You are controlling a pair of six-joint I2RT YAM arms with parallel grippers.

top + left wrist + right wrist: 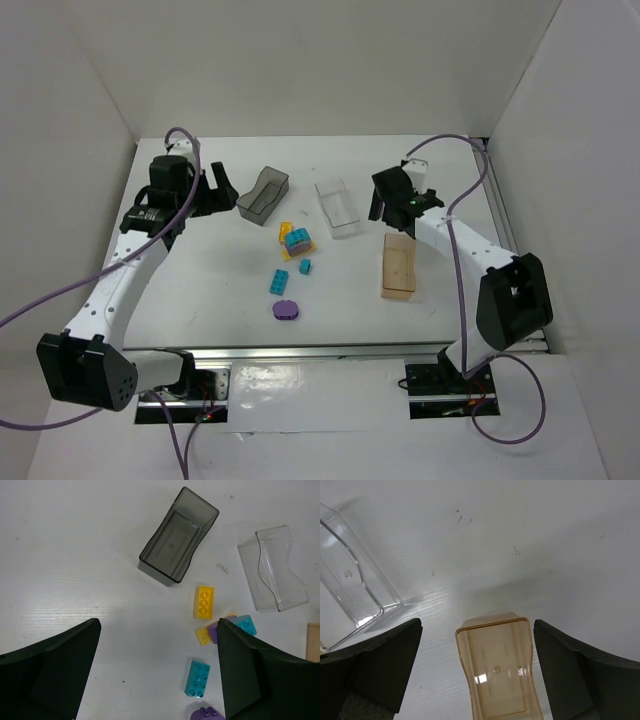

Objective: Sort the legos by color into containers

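My right gripper keeps moving toward the stack until its fingers close on the cyan piece, which is attached on top of the purple piece.
The legos lie loose mid-table: a yellow brick [204, 601], a small yellow piece [202, 636] stacked with a purple piece [213, 630] and a cyan one [246, 625], a cyan brick [198, 678], and a rounded purple piece [286, 309]. A further small cyan brick [305, 266] sits among them. The containers stand behind them or to their right, all with nothing inside: dark grey [165, 570], clear [272, 570], tan [497, 670]. My left gripper [157, 630] is open above bare table, left of the bricks. My right gripper [477, 625] is open over the tan bin's far end.
White walls close in the table at the back and on both sides. A metal rail [320, 352] runs along the near edge between the arm bases. The purple cables [470, 150] arch above both arms.
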